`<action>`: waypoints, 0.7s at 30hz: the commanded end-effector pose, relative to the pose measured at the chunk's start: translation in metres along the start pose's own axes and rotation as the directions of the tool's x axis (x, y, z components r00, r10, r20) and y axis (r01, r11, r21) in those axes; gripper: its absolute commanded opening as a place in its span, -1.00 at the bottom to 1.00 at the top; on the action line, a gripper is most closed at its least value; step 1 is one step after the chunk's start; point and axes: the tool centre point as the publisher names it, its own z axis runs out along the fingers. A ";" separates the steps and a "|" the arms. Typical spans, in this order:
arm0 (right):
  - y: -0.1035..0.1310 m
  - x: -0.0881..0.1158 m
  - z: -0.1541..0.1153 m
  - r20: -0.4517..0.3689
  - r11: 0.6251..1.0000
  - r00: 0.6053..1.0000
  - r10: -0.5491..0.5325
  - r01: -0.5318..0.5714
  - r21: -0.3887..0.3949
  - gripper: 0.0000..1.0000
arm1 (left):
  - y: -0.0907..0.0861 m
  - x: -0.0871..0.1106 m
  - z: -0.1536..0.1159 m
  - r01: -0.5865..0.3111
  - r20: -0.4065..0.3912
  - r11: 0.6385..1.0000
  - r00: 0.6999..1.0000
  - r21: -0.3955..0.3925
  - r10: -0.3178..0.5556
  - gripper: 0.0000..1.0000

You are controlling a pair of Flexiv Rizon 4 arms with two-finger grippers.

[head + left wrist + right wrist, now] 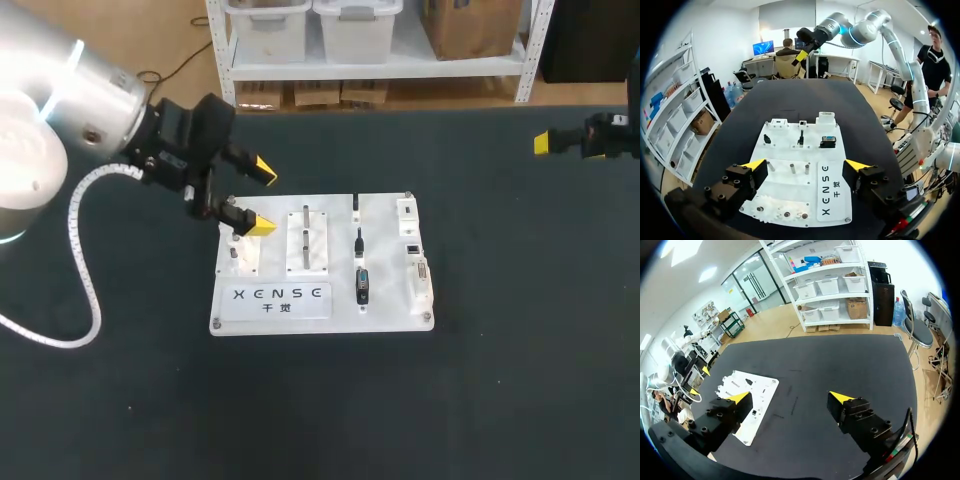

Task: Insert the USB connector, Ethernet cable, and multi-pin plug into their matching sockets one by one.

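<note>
The USB connector has a white holder showing under it, so the USB connector will come loose and leave that holder on the board when I lift.
The white task board lies mid-table. Three black plugs stand in a column on it: a small USB connector, the Ethernet plug and the larger black-and-blue multi-pin plug. Their white sockets line the board's right edge. My left gripper hangs open over the board's far left corner. In its wrist view the left gripper has the board beneath, with the plugs ahead. My right gripper hovers far to the right and back. In its own view the right gripper is open and empty.
The board also carries three metal pegs in a white block, small white gears under my left gripper, and a printed label. Black tabletop surrounds the board on all sides.
</note>
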 end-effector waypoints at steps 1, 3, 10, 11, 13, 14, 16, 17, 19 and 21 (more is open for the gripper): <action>0.000 0.000 0.000 0.000 1.000 1.000 0.000 0.000 0.002 1.00 | 0.002 0.000 0.001 -0.018 0.003 1.000 1.000 -0.001 0.018 1.00; 0.000 0.000 0.000 0.000 1.000 1.000 0.000 0.000 0.002 1.00 | 0.002 0.001 0.001 -0.018 0.002 1.000 1.000 0.001 0.018 1.00; 0.000 0.000 0.000 0.000 1.000 1.000 0.000 0.000 0.002 1.00 | 0.001 0.001 0.001 -0.023 0.002 1.000 1.000 0.008 0.023 1.00; 0.000 0.000 0.000 0.000 1.000 1.000 0.000 0.000 0.002 1.00 | 0.001 0.001 0.001 -0.013 0.002 1.000 1.000 0.005 0.013 1.00; 0.000 0.000 0.000 0.000 1.000 1.000 0.000 0.000 0.002 1.00 | 0.001 0.001 0.001 0.004 0.007 1.000 1.000 0.004 -0.004 1.00; 0.000 0.000 0.000 0.000 1.000 1.000 0.000 0.000 0.002 1.00 | 0.001 0.001 0.001 0.004 0.007 1.000 1.000 0.004 -0.004 1.00; 0.000 0.000 0.000 0.000 1.000 1.000 0.000 0.000 0.002 1.00 | 0.001 0.001 0.001 0.004 0.007 1.000 1.000 0.004 -0.004 1.00; 0.000 0.000 0.000 0.000 1.000 1.000 0.000 0.000 0.002 1.00 | 0.001 0.001 0.001 0.004 0.007 1.000 1.000 0.004 -0.004 1.00; 0.000 0.000 0.000 0.000 1.000 1.000 0.000 0.000 0.002 1.00 | 0.001 0.001 0.001 0.004 0.007 1.000 1.000 0.004 -0.004 1.00; 0.000 0.000 0.000 0.000 1.000 1.000 0.000 0.000 0.002 1.00 | 0.001 0.001 0.001 0.004 0.007 1.000 1.000 0.004 -0.004 1.00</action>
